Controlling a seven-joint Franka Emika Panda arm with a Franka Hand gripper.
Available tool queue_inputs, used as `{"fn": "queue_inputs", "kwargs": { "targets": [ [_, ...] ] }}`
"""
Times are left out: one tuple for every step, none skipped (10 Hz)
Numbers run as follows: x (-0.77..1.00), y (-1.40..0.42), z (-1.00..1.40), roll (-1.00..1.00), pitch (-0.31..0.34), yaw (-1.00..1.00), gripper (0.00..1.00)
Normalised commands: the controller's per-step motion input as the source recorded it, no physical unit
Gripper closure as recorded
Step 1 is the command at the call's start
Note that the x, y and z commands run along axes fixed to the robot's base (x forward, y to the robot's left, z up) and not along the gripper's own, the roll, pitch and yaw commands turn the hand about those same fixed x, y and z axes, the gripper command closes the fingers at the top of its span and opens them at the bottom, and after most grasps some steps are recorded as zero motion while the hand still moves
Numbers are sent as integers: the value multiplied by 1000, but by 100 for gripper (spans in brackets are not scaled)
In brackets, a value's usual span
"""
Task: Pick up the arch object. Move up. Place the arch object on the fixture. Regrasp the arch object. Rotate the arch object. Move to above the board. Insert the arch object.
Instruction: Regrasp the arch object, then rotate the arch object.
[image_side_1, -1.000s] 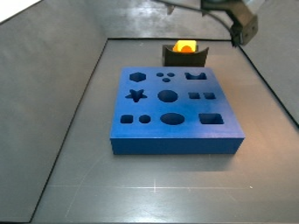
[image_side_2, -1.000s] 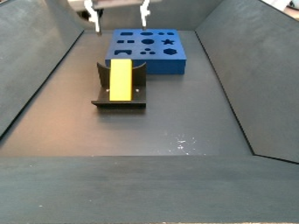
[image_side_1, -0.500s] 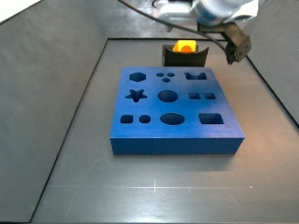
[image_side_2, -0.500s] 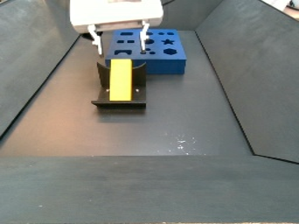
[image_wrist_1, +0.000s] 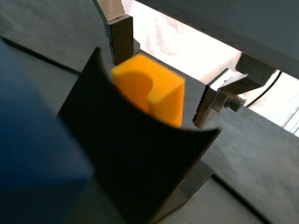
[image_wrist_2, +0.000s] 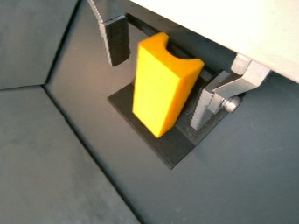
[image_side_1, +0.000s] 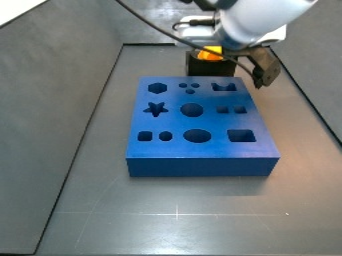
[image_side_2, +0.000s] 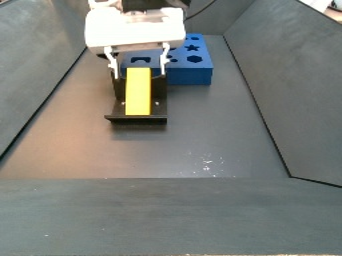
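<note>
My gripper is about to lift the arch object (image_wrist_1: 153, 88), and the arch object will come free and leave the fixture behind, because the scooped top of the fixture (image_wrist_1: 133, 112) is open above it.
The yellow-orange arch object (image_side_2: 138, 92) stands on end against the scooped wall of the dark fixture (image_side_2: 136, 116), its notched end showing in a wrist view (image_wrist_1: 152, 87). My gripper (image_side_2: 136, 65) is low over the arch object's top end and open. One finger (image_wrist_2: 114, 44) stands on each side of the arch object (image_wrist_2: 163, 83), and a gap shows beside this one. In a side view the arm covers only part of the arch object (image_side_1: 210, 52) and the fixture (image_side_1: 207, 66). The blue board (image_side_1: 201, 125) with shaped cutouts lies just beside the fixture.
Grey sloping walls (image_side_2: 40, 90) enclose the dark floor (image_side_2: 201, 150) on both sides. The board (image_side_2: 197, 58) sits directly behind the fixture, partly hidden by the gripper body.
The gripper has come down from high above the fixture to straddle the arch object. The arch object and the board have not moved.
</note>
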Motion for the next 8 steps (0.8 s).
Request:
{"fn": "queue_inputs", "kwargs": {
  "targets": [
    [77,5,-382,69,20,-12,0],
    [73,6,-317,67,18,0,0],
    [53,3,-201,60,17,22,0],
    [29,-3,-173,58,17,20,0],
    [0,0,0,0,0,0,100],
    [-1000,124,974,0,0,0,100],
    [-1000,122,973,-11,-9,1,100],
    [-1000,110,970,-52,-44,10,100]
  ]
}}
